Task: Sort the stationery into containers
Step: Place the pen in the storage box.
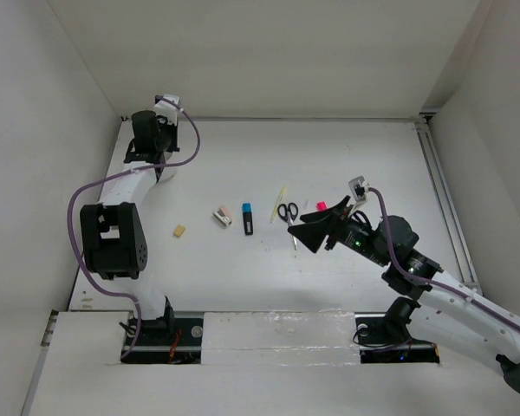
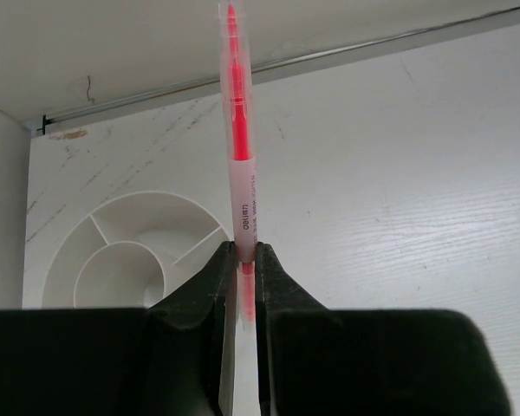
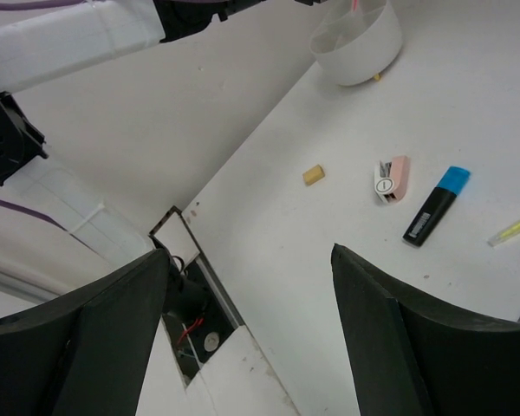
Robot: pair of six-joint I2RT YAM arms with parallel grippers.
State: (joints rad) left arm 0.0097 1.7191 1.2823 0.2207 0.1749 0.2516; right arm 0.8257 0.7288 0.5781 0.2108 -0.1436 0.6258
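I should keep lowering my left gripper until the pink pen's lower end (image 2: 249,299), which points down at the white cup's empty outer section (image 2: 201,256), is inside, and then let go.
My left gripper (image 2: 245,256) is shut on a pink pen (image 2: 241,156), which sticks straight out past the fingertips. The round white divided cup (image 2: 113,251) lies just left of the pen's held end. In the top view the left gripper (image 1: 147,143) is at the back left and covers the cup. My right gripper (image 1: 305,232) stands open over the table, holding nothing. Near it lie black-handled scissors (image 1: 287,211), a thin yellow stick (image 1: 280,201) and a pink-capped marker (image 1: 321,208). Further left are a blue-capped marker (image 1: 247,218), a white-pink piece (image 1: 223,216) and a tan eraser (image 1: 179,230).
The right wrist view shows the cup (image 3: 357,43) far off, then the eraser (image 3: 313,175), the white-pink piece (image 3: 391,179) and the blue-capped marker (image 3: 436,206). White walls close the table at the back and both sides. A metal rail (image 1: 442,199) runs along the right edge.
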